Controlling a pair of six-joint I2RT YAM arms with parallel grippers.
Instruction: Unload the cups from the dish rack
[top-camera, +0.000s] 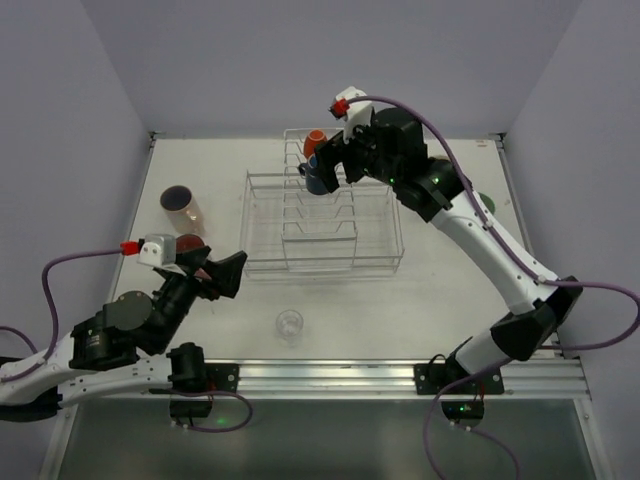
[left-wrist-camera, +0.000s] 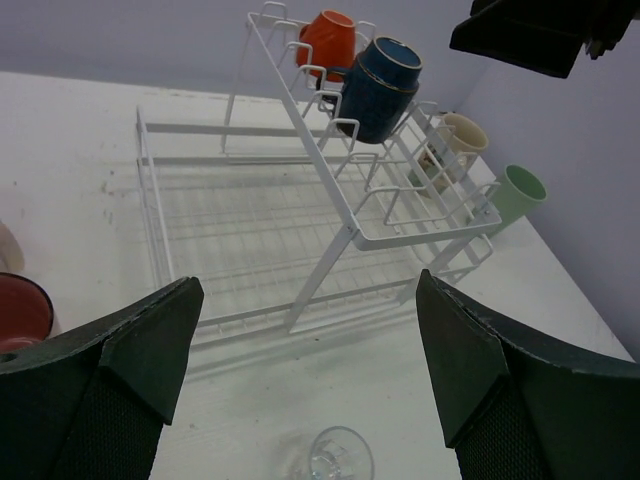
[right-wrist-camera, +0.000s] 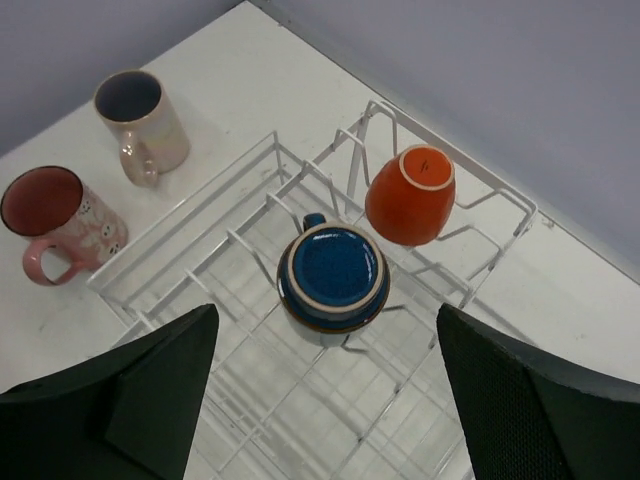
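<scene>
My right gripper is facing the base (right-wrist-camera: 336, 266) of the blue mug, which hangs upside down. I should lift the mug, tip it and hand its rim (left-wrist-camera: 368, 136) to my left gripper.
The wire dish rack (top-camera: 320, 270) stands mid-table. A small orange-red mug (top-camera: 315, 140) and a dark-blue mug (top-camera: 316, 180) hang upside down on its far tines. My right gripper (top-camera: 326, 163) is open and empty, just above the blue mug (right-wrist-camera: 333, 277), with the orange mug (right-wrist-camera: 412, 195) beyond it. My left gripper (top-camera: 232, 275) is open and empty, high by the rack's near left corner. A clear glass (top-camera: 290, 324) stands on the table in front of the rack, and shows below my left gripper (left-wrist-camera: 310, 380) in the left wrist view (left-wrist-camera: 335, 458).
Two pink cups (top-camera: 180, 203) (top-camera: 190, 243) stand on the table left of the rack. A cream mug (left-wrist-camera: 460, 135) and a mint-green tumbler (left-wrist-camera: 515, 195) stand right of the rack (left-wrist-camera: 350, 230). In the top view the right arm partly hides the green tumbler (top-camera: 487, 203).
</scene>
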